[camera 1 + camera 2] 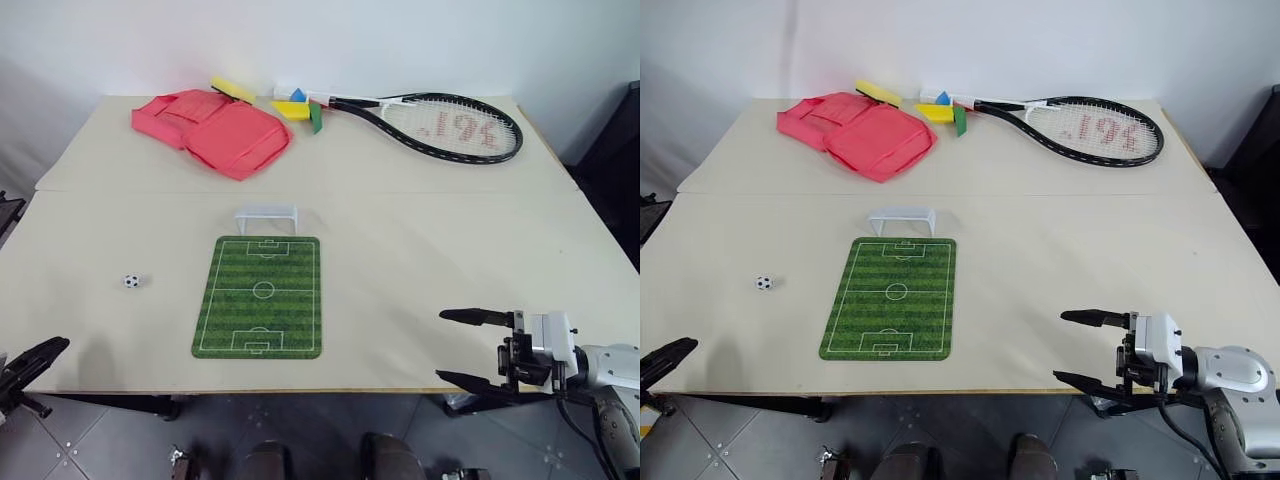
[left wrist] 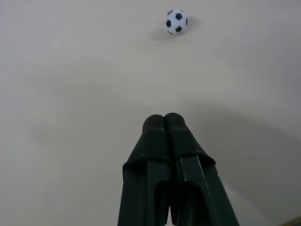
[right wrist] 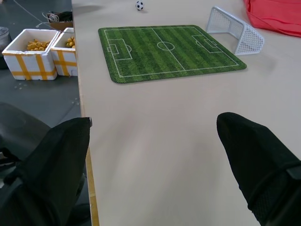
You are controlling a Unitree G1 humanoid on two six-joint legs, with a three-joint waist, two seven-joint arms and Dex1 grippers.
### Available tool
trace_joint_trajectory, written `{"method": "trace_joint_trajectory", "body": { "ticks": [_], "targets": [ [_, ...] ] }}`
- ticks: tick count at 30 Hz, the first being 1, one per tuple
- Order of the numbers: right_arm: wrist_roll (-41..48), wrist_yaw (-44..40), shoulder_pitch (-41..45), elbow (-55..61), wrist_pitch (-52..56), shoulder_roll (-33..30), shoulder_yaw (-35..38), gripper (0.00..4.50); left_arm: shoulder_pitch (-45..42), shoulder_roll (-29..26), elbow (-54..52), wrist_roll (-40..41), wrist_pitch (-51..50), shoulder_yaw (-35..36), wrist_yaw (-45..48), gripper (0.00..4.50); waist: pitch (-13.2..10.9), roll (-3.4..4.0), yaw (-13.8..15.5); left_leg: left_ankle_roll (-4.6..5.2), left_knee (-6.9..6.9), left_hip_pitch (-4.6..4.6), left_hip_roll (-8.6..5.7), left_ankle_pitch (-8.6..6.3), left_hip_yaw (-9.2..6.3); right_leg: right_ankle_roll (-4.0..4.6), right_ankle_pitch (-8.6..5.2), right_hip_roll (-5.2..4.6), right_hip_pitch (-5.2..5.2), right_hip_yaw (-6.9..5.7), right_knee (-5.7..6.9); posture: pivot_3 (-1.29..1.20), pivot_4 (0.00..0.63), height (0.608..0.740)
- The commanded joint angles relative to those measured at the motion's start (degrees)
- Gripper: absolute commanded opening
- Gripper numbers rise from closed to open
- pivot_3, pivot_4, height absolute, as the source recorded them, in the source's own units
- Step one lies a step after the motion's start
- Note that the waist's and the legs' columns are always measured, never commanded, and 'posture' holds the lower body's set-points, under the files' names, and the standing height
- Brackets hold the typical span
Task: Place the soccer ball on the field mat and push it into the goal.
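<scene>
The white goal's opening (image 1: 267, 222) points toward the flat field mat, so the soccer ball (image 1: 132, 282) will roll into the goal and stay there when I push it.
The tiny soccer ball (image 1: 131, 281) lies on the bare table, left of the green field mat (image 1: 262, 296); it also shows in the left wrist view, soccer ball (image 2: 176, 21). The white goal (image 1: 266, 217) stands just beyond the mat's far short edge. My left gripper (image 1: 55, 347) hovers at the table's front left corner, shut and empty, pointing toward the ball a good distance ahead. My right gripper (image 1: 455, 347) is open over the front right edge, pointing left toward the mat (image 3: 164, 49) and goal (image 3: 234, 29).
A pink bag (image 1: 213, 130), coloured blocks (image 1: 295, 106) and a tennis racket (image 1: 440, 125) lie along the table's far side. White boxes with yellow stripes (image 3: 40, 49) stand on the floor below the table's front edge (image 3: 87, 155).
</scene>
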State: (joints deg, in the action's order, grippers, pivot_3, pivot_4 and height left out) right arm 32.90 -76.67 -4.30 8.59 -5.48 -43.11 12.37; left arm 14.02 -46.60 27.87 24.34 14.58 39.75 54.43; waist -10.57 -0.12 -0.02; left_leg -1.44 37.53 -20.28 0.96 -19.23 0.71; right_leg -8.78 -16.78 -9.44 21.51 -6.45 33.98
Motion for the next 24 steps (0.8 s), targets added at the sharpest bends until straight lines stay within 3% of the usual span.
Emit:
{"method": "trace_joint_trajectory", "body": {
  "ticks": [1,6,11,16,19,24],
  "targets": [
    [0.5,2.2,1.3,1.6,1.1,1.5,-0.7,4.5,0.4,1.1,-2.7,2.3,-1.3,1.1,0.1,0.06,0.0,0.0,0.0,0.0,0.01,0.0,0.0,0.0,0.0,0.0,0.0,0.0,0.0,0.0,0.0,0.0,0.15,0.74],
    [5.1,9.6,3.3,8.6,9.2,5.7,-2.8,4.5,1.2,2.6,-5.3,8.5,-9.9,3.4,1.2,0.06,0.0,0.0,-0.1,-0.02,0.05,-0.01,0.04,-0.05,0.0,0.0,0.0,0.01,0.02,0.01,0.05,0.0,0.15,0.74],
    [7.7,8.3,5.7,13.1,6.0,13.5,-7.4,4.5,1.0,10.0,-6.9,15.3,-13.3,7.2,-0.9,0.06,0.0,-0.01,-0.2,-0.01,0.13,-0.01,0.08,-0.13,0.01,0.0,0.0,0.03,0.02,0.04,0.07,0.0,0.15,0.74],
    [5.9,6.9,7.8,11.2,3.8,14.9,-8.1,4.5,-0.8,13.3,-11.2,16.2,-15.3,6.3,-3.0,0.06,0.2,-0.39,0.4,0.05,0.39,-0.08,0.06,-0.2,-0.01,-0.03,0.02,0.07,0.02,0.09,0.12,0.0,0.15,0.74],
    [5.3,6.6,8.5,9.6,3.0,15.0,-8.2,4.5,-2.7,13.7,-13.6,15.3,-16.7,4.6,-5.3,0.62,0.3,-0.46,1.1,0.08,0.52,-0.09,0.06,-0.23,-0.01,-0.04,0.03,0.06,-0.03,0.11,0.14,0.0,0.15,0.74],
    [4.8,6.6,8.3,8.7,2.2,14.8,-7.8,4.5,-3.9,12.3,-17.2,15.4,-18.4,3.8,-4.9,2.13,0.2,-0.42,0.9,0.03,0.52,-0.07,0.08,-0.27,0.03,-0.03,0.04,0.11,0.0,0.16,0.16,0.0,0.15,0.74]
  ]
}}
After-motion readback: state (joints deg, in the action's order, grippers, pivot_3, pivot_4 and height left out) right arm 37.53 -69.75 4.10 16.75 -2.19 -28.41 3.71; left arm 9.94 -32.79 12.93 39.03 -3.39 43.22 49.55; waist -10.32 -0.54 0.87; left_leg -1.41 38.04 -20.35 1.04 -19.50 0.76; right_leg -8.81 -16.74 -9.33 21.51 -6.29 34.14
